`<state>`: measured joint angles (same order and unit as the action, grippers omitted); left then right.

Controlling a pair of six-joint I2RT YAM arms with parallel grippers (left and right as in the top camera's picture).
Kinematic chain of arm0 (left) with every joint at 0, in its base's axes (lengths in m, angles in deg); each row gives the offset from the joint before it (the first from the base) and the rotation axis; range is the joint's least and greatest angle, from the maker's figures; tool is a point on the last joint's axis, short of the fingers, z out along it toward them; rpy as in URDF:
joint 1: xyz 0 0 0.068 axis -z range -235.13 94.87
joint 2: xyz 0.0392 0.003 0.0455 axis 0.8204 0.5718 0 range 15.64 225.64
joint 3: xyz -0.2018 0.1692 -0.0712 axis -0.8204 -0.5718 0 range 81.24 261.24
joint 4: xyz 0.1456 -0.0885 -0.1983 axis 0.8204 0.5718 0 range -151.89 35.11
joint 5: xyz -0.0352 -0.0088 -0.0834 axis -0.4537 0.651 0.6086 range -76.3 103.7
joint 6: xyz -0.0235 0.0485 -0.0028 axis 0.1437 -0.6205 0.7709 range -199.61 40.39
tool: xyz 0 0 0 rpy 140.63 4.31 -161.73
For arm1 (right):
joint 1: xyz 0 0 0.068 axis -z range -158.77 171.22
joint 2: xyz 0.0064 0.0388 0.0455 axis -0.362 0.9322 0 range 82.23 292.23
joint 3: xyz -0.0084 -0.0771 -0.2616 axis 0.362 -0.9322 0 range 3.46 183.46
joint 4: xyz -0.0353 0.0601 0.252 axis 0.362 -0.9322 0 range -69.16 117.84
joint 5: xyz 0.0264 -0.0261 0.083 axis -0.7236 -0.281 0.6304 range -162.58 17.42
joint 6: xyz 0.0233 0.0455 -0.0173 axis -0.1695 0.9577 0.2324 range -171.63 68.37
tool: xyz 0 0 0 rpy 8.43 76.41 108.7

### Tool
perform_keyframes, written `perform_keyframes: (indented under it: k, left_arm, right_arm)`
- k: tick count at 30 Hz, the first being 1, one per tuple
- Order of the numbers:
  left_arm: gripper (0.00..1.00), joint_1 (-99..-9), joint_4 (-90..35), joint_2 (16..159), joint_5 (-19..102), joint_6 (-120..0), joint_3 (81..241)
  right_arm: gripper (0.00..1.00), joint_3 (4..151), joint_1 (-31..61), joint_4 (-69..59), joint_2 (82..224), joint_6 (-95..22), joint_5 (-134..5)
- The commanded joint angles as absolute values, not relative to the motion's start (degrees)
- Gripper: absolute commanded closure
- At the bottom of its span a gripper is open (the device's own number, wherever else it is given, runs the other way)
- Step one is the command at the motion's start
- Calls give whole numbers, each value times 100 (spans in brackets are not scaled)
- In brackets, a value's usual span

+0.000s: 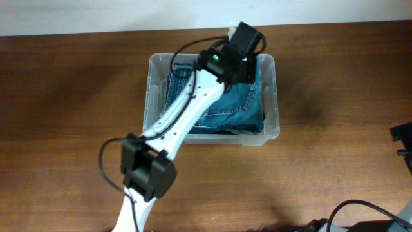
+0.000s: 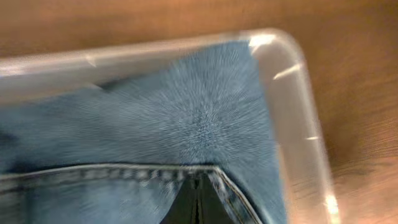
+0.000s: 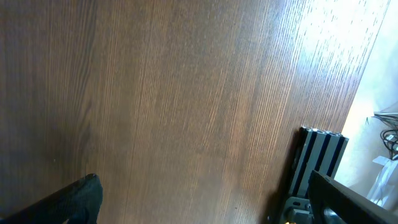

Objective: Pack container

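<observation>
The denim sticks up to the container's rim at its far corner [image 2: 233, 53], so my left gripper should keep its fingers closed and press down the denim [image 2: 211, 130] past the pocket seam.
The clear plastic container [image 1: 275, 96] stands at the back middle of the table and holds folded blue jeans [image 1: 235, 106]. My left gripper [image 1: 239, 55] reaches down into the container's far right corner, its fingertips hidden under the wrist in the overhead view. In the left wrist view the dark fingers [image 2: 198, 202] are together, tips against the denim [image 2: 174, 124] next to a seam, with the container's rounded corner [image 2: 292, 81] just beyond. My right gripper [image 3: 205, 199] is open and empty over bare wood. It barely shows at the right edge of the overhead view [image 1: 402, 138].
The brown wooden table [image 1: 335, 174] extends around the container. A black metal frame post [image 3: 317, 155] and cables stand at the table's edge beside the right gripper. Black cables [image 1: 360, 212] lie at the front right.
</observation>
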<state>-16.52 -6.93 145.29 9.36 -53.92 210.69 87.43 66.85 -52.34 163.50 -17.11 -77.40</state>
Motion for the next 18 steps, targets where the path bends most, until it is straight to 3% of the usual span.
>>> perform_keyframes:
  k: [1, 18]
  left_arm:
    - [99, -1547, -698, 15053, 1137, -5488, 21145]
    - [99, -1494, -643, 14887, 1164, -5757, 22210]
  right_arm:
    - [2, 8719, 6700, -5234, 16344, -1663, -7768]
    - [2, 8719, 6700, -5234, 16344, -1663, -7768]
